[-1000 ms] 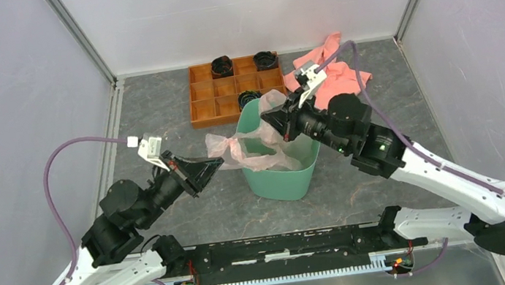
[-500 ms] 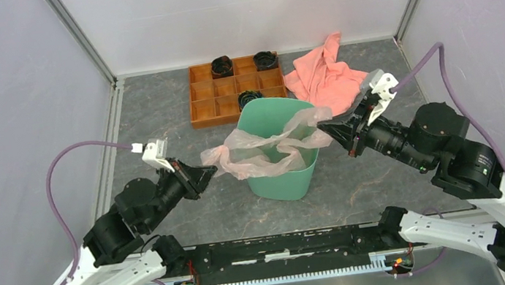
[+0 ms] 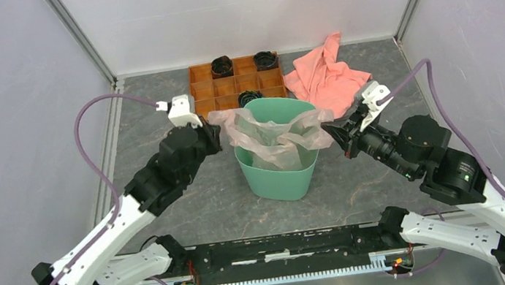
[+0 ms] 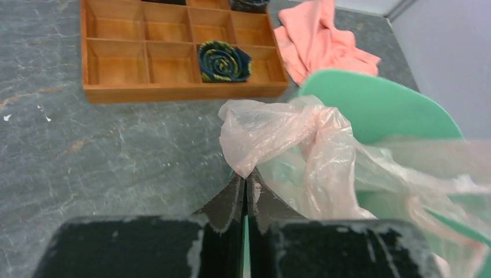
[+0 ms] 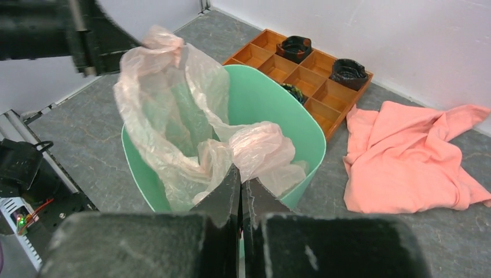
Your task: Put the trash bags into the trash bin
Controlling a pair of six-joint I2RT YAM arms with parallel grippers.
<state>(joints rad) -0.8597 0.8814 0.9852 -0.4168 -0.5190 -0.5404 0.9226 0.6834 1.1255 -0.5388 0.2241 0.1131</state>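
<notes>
Next, I will let go of the bag edge in my left gripper, grip the bag's near edge instead and draw the bag over that near rim [image 3: 257, 169], because the trash bag sags [image 3: 282, 155] inside the bin's near rim.
The mint-green trash bin [image 3: 278, 177] stands in the middle of the table. The translucent pale pink trash bag [image 3: 274, 136] is stretched over its mouth and sags inside. My left gripper [image 3: 215, 134] is shut on the bag's left edge at the bin's far-left rim; the left wrist view shows the film [image 4: 272, 130] pinched at the fingertips [image 4: 246, 180]. My right gripper [image 3: 327, 132] is shut on the bag's right edge at the bin's right rim; the right wrist view shows the film [image 5: 173, 110] bunched at the fingertips [image 5: 240, 174] over the bin [image 5: 263, 101].
An orange compartmented tray [image 3: 206, 103] with dark rolled items stands behind the bin. A salmon-pink cloth towel [image 3: 326, 77] lies at the back right, close to my right gripper. Enclosure walls rise on the left, right and back.
My left gripper swung back from the bin's near left to its far-left rim, pulling the bag's left edge with it. The right gripper shifted right.
</notes>
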